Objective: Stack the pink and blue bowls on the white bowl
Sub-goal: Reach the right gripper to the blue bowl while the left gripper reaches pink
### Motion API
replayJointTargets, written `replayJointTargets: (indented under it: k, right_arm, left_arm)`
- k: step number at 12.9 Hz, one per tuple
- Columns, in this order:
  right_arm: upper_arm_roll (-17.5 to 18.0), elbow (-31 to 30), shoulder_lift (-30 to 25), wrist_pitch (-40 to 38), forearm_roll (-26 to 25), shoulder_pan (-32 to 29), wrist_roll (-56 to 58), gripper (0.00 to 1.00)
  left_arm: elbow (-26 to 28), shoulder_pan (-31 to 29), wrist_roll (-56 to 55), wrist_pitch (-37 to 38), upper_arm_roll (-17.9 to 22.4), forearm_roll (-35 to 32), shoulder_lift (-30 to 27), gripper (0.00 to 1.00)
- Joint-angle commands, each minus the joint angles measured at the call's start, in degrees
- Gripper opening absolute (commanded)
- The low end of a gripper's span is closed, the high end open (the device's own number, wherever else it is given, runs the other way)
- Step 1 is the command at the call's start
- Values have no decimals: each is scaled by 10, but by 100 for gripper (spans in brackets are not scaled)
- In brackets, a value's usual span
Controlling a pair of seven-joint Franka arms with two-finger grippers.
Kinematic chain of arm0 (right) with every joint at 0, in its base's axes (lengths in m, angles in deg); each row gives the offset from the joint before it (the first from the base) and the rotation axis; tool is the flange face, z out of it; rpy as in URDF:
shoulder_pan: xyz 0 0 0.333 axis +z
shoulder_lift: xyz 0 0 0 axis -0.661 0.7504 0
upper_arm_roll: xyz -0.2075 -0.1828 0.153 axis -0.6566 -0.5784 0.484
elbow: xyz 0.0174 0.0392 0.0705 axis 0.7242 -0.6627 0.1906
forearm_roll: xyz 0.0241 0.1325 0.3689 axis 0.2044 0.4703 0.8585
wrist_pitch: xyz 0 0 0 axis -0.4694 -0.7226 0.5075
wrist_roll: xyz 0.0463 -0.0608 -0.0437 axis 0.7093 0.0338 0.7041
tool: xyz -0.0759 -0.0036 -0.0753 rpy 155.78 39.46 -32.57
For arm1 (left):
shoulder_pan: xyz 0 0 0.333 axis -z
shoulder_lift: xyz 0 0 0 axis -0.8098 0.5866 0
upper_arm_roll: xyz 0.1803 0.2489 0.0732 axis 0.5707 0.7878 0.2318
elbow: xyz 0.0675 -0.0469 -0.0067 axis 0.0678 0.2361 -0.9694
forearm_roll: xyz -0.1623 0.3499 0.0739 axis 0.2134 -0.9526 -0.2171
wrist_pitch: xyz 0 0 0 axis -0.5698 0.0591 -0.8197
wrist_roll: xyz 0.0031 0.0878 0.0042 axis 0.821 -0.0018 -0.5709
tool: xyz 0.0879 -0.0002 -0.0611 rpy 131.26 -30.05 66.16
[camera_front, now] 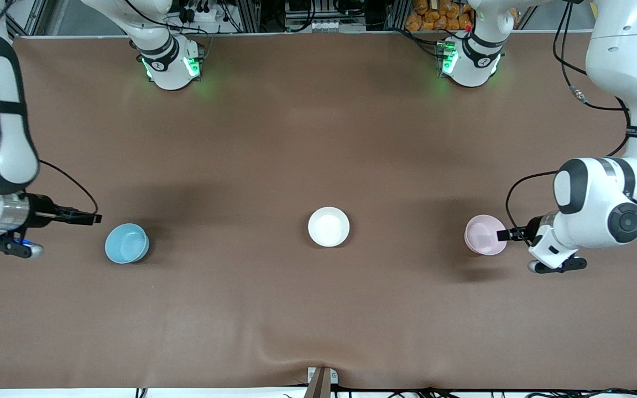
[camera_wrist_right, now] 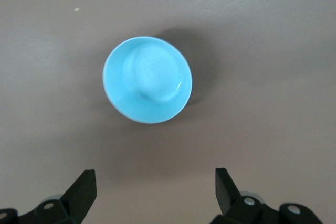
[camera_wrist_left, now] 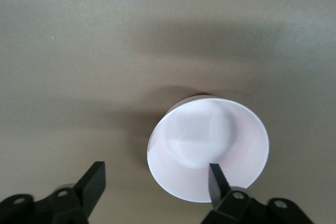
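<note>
My gripper will lower the blue bowl, and it should nest down inside the pink bowl, because the blue bowl's base (camera_wrist_right: 154, 74) is narrower than the blue bowl's open rim.
The pale pink bowl (camera_front: 484, 236) stands upright toward the left arm's end of the table. My left gripper (camera_front: 502, 235) is at its rim and open. In the left wrist view one finger (camera_wrist_left: 217, 179) is over the inside of the pink bowl (camera_wrist_left: 207, 140), the other is outside over the cloth, and the gripper (camera_wrist_left: 156, 181) straddles the rim. The white bowl (camera_front: 328, 226) sits mid-table. The sky-blue bowl (camera_front: 126, 243) stands toward the right arm's end. My right gripper (camera_front: 96, 219) hangs open beside the blue bowl (camera_wrist_right: 147, 80), with nothing between the fingers of the gripper (camera_wrist_right: 155, 182).
A brown cloth (camera_front: 318, 309) covers the table. Both arm bases (camera_front: 172, 66) (camera_front: 470, 63) stand along the edge farthest from the front camera. A small bracket (camera_front: 321, 378) sits at the nearest edge. Bare cloth lies between the three bowls.
</note>
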Motion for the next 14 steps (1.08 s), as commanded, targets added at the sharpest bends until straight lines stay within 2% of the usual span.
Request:
replayJointTargets:
  k: [1, 2, 4, 8, 10, 14]
  right_arm:
    - [2, -58, -7, 85, -26, 0, 1, 100]
    - [2, -61, 4, 109, -28, 0, 1, 100]
    - [2, -61, 27, 144, -30, 0, -1, 100]
    - [1, -62, 82, 225, -30, -5, 0, 100]
    - [1, -65, 93, 238, -30, 0, 0, 100]
    - [1, -66, 101, 240, -34, 0, 0, 100]
  left_arm:
    - [48, -5, -2, -43, -2, -3, -19, 82]
    - [49, -3, -2, -48, -2, -3, -17, 81]
    - [49, -3, -2, -52, -2, -3, -12, 70]
    - [51, -4, -2, -71, -2, -3, 3, 64]
    - [51, -6, -2, -76, -1, -3, 8, 58]
    - [54, -7, -2, -81, -1, -3, 17, 35]
